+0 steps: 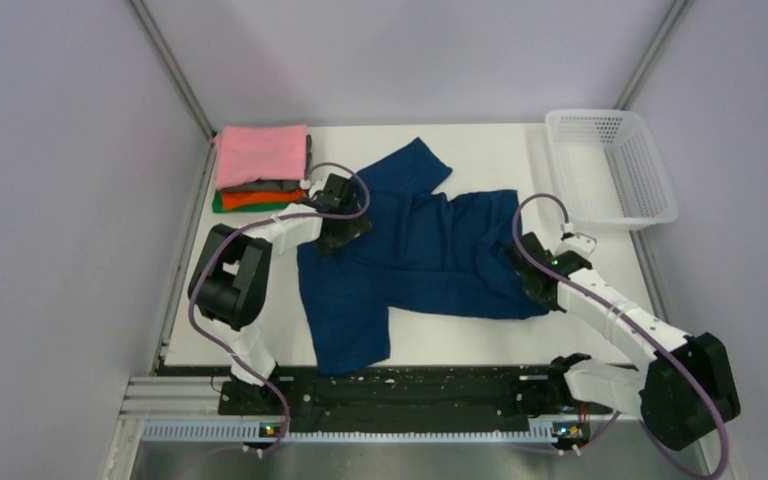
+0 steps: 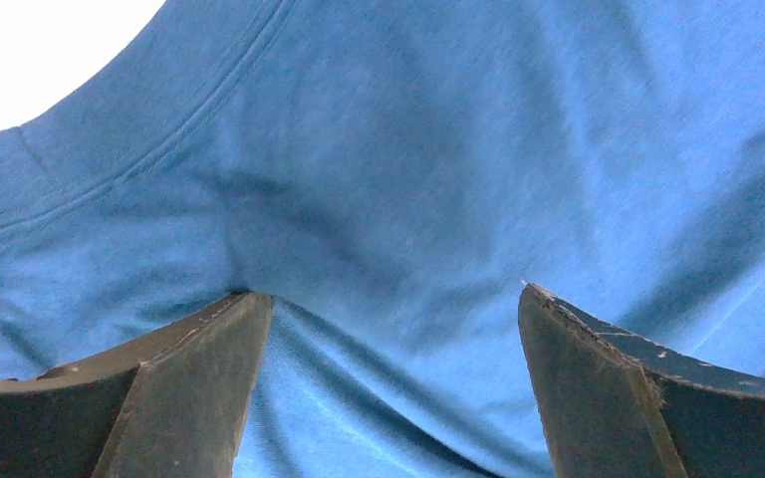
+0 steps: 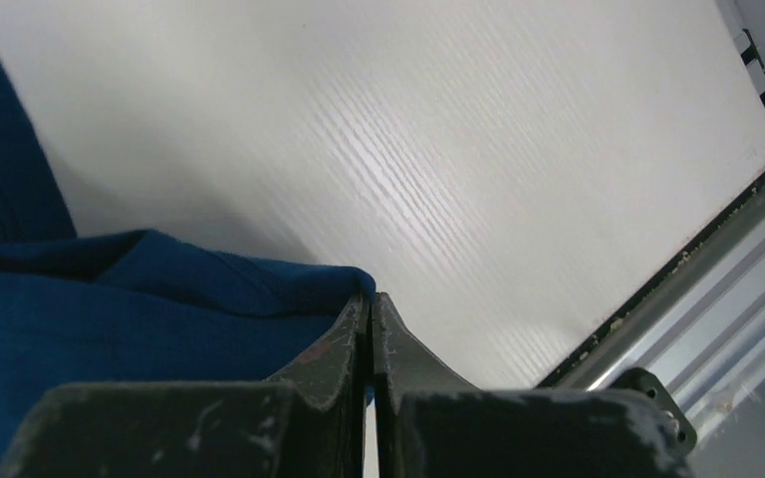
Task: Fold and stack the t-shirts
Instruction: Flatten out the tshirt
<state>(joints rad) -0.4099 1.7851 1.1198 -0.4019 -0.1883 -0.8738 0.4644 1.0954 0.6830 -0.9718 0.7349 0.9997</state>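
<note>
The navy blue t-shirt (image 1: 440,288) has its plain side (image 1: 408,232) facing up, so I should expect a print hidden underneath when I turn the shirt over.
The navy blue t-shirt (image 1: 410,255) lies spread and rumpled in the middle of the white table. My left gripper (image 1: 341,226) is open at its left edge near the collar. In the left wrist view its fingers (image 2: 189,378) stand wide apart and press on the blue cloth (image 2: 408,179). My right gripper (image 1: 538,283) is at the shirt's right edge. In the right wrist view its jaws (image 3: 370,304) are shut, pinching the cloth edge (image 3: 259,284). A folded stack with a pink shirt (image 1: 261,152) on top of grey, orange (image 1: 253,198) and green ones sits at the far left.
A white mesh basket (image 1: 612,165) stands at the far right corner. The table's (image 1: 480,340) near edge meets a black rail (image 1: 400,390) by the arm bases. Grey walls close in on both sides.
</note>
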